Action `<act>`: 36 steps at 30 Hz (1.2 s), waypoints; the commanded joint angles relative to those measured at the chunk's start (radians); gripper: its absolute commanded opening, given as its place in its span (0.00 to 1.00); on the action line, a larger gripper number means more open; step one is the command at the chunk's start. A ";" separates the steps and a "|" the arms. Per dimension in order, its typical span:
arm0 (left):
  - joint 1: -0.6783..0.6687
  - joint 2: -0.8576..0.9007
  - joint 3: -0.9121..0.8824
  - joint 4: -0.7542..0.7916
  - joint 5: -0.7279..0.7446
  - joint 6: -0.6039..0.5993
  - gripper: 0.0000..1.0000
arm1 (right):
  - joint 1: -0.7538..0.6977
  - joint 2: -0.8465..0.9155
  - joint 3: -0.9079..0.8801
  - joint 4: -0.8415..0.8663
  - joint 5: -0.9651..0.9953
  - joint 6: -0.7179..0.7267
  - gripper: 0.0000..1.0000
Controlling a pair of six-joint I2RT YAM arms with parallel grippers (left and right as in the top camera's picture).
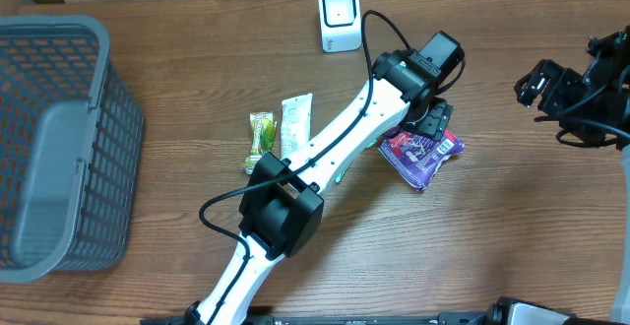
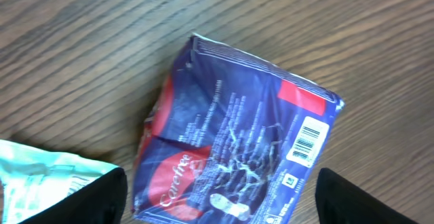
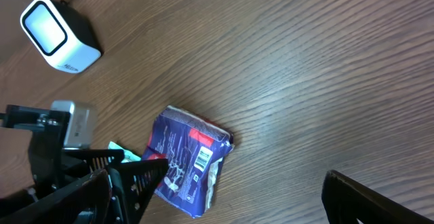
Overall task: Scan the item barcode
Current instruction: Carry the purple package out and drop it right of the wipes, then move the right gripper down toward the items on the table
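Observation:
I should move my left gripper away to the left and take the packet's edge [image 1: 419, 185] with my right gripper, because the flat packet [image 2: 227, 139] fills my left gripper's opening and lies within reach of my right gripper.
The item is a blue and red packet [image 1: 423, 150] lying flat on the wooden table, right of centre. Its white barcode [image 2: 305, 140] faces up near one corner in the left wrist view. My left gripper [image 1: 430, 126] hovers just over the packet [image 2: 230, 136], open, with one dark finger [image 2: 102, 198] on each side and neither touching it. The white scanner [image 1: 339, 18] stands at the back centre, apart from the packet. My right gripper [image 1: 536, 87] is at the far right, open and empty. Its wrist view shows the packet [image 3: 190, 157] and the scanner [image 3: 57, 27].
A grey mesh basket [image 1: 59, 138] fills the left side. A small green snack packet [image 1: 262, 140] and a white tube [image 1: 295, 123] lie beside the left arm. A pale teal wrapper [image 2: 41, 176] lies close to the left finger.

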 commanded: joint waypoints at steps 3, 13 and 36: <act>0.111 -0.041 0.149 -0.114 -0.002 0.007 0.81 | -0.003 -0.001 0.032 -0.019 0.005 0.004 1.00; 0.359 -0.211 0.446 -0.347 -0.040 0.109 1.00 | 0.098 0.141 0.018 -0.094 -0.122 0.023 0.79; 0.491 -0.211 0.435 -0.375 -0.087 0.108 1.00 | 0.745 0.426 -0.127 0.097 0.073 0.354 0.31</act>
